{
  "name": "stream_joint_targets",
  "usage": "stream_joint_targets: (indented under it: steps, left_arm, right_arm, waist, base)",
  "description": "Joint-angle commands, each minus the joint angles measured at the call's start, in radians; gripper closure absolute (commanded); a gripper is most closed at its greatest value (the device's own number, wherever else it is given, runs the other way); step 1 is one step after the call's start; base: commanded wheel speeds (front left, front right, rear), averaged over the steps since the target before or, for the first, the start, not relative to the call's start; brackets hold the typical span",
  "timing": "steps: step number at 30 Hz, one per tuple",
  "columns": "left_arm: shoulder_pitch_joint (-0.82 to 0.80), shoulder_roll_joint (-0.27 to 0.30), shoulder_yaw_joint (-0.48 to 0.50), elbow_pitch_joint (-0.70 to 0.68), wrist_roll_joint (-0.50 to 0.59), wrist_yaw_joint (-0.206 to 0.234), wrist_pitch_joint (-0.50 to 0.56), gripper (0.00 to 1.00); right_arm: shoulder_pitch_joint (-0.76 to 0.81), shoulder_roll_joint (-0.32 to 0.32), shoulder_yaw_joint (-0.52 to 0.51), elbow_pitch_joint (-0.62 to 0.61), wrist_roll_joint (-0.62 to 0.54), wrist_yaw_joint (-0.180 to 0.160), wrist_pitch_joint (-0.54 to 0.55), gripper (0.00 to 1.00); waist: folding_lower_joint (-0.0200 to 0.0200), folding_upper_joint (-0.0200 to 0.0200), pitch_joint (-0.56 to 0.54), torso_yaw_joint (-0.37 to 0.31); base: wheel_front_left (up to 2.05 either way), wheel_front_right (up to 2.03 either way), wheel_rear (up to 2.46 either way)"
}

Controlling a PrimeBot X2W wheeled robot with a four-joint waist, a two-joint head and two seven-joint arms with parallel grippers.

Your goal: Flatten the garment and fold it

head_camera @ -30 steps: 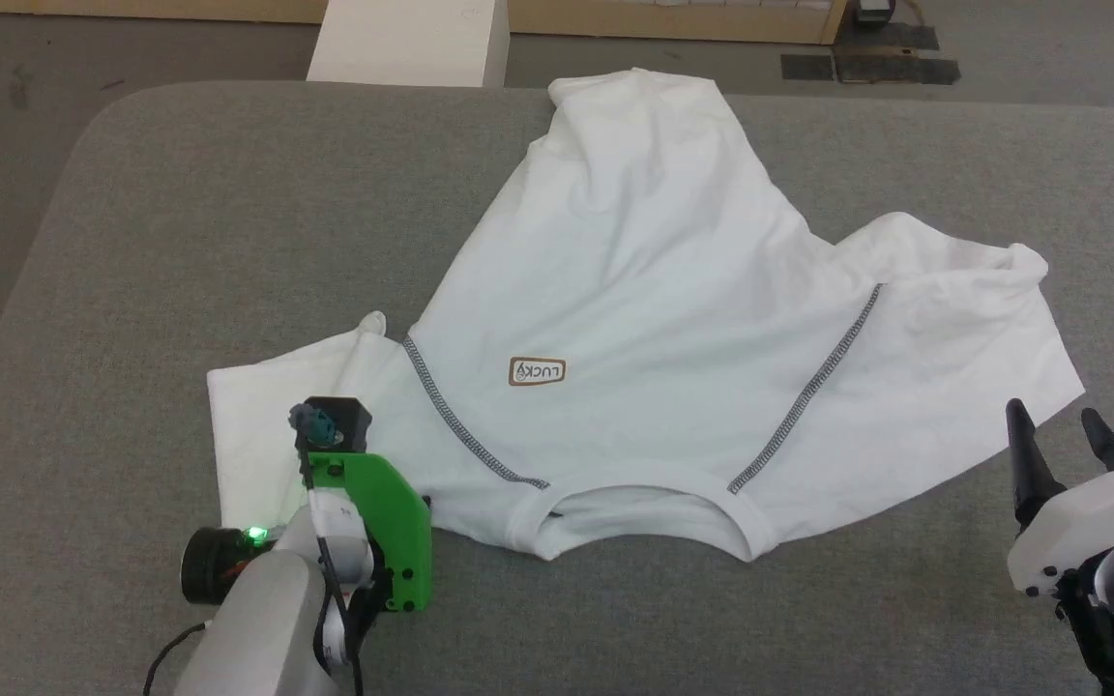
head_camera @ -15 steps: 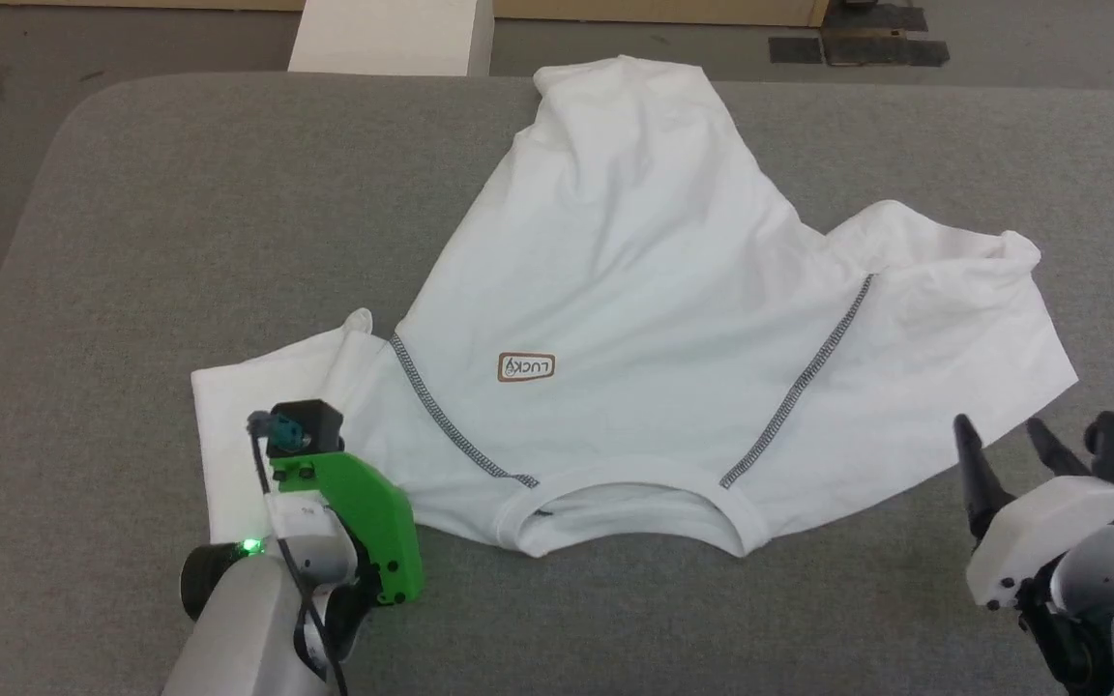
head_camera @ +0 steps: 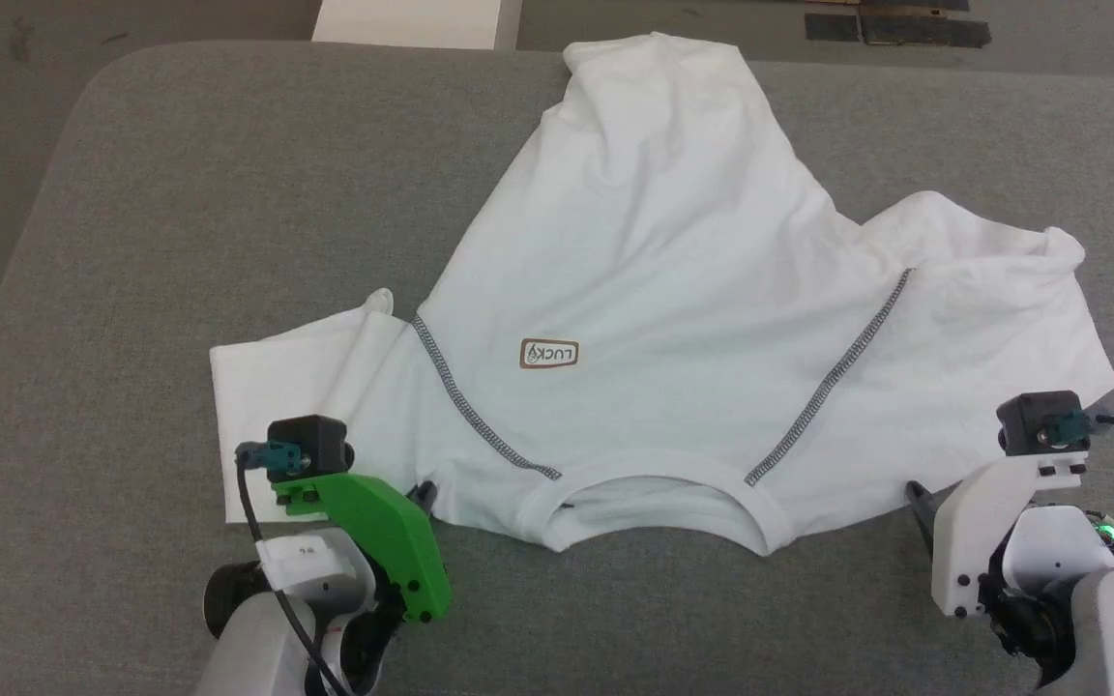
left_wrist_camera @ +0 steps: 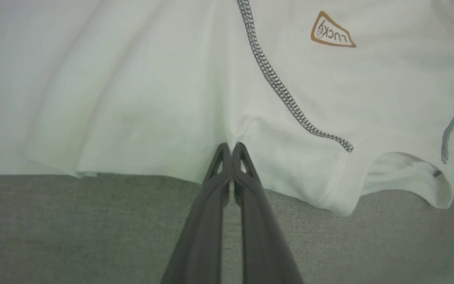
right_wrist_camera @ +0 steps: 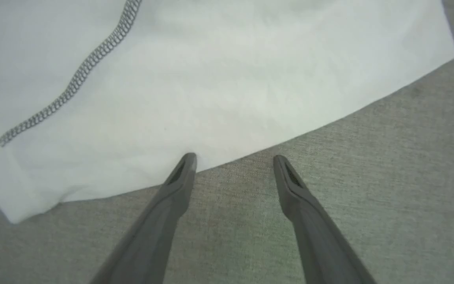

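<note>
The garment's far end will open out wide when I lift the garment and spread it, because the garment's sides slant in to a bunched far end (head_camera: 655,72).
The garment (head_camera: 673,290) lies spread on the grey table (head_camera: 228,193), collar toward me and "LUCKY" patch (head_camera: 549,354) facing up. Its far end is bunched narrow and its right sleeve is rumpled. My left gripper (head_camera: 422,495), on a green mount, sits at the near edge by the left shoulder seam. In the left wrist view the left gripper (left_wrist_camera: 230,146) is shut on a small pucker of the white garment (left_wrist_camera: 152,86). My right gripper (head_camera: 924,498) is open at the near right edge. In the right wrist view the right gripper (right_wrist_camera: 233,157) has one fingertip (right_wrist_camera: 187,159) touching the garment's (right_wrist_camera: 211,79) edge, the other over bare table.
A white box (head_camera: 412,19) stands on the floor beyond the table's far edge, and dark mats (head_camera: 915,24) lie further right. The table's rounded corner is at the far left. Bare grey surface stretches left of the garment and along the near edge.
The head camera has shifted. My right gripper has tipped forward and come left to the garment's near right edge. My left gripper has drawn slightly back toward the near edge.
</note>
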Motion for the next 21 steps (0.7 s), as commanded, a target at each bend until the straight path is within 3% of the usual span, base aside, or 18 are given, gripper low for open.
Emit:
stream_joint_targets:
  steps: [1, 10, 11, 12, 21]
  left_arm:
    - [0.012, -0.002, -0.005, -0.006, -0.009, 0.004, 0.004, 1.0]
    - [0.007, 0.0, -0.017, -0.01, -0.01, 0.005, 0.011, 1.0]
    - [0.006, 0.0, -0.018, -0.009, -0.011, 0.005, 0.01, 1.0]
    - [0.005, 0.0, -0.02, -0.006, -0.013, 0.004, 0.009, 1.0]
    - [0.002, -0.016, 0.002, -0.021, -0.073, -0.016, -0.045, 1.0]
  right_arm:
    - [-0.02, 0.002, 0.006, 0.009, -0.006, -0.001, 0.004, 0.0]
    - [-0.061, -0.003, 0.041, 0.064, 0.002, -0.001, -0.001, 0.0]
    - [-0.065, -0.003, 0.041, 0.073, 0.006, -0.001, 0.006, 0.55]
    - [-0.07, -0.007, 0.045, 0.082, 0.01, -0.001, 0.008, 1.0]
    - [-0.065, -0.01, 0.022, 0.041, 0.085, -0.001, -0.031, 1.0]
  waist:
    - [0.0, 0.0, 0.011, 0.006]
    - [0.0, 0.0, 0.037, 0.01]
    - [0.0, 0.0, 0.038, 0.011]
    - [0.0, 0.0, 0.04, 0.011]
    - [0.0, 0.0, 0.008, 0.005]
  base:
    - [0.0, 0.0, 0.0]
    - [0.0, 0.0, 0.0]
    - [0.0, 0.0, 0.0]
    - [0.0, 0.0, 0.0]
    - [0.0, 0.0, 0.0]
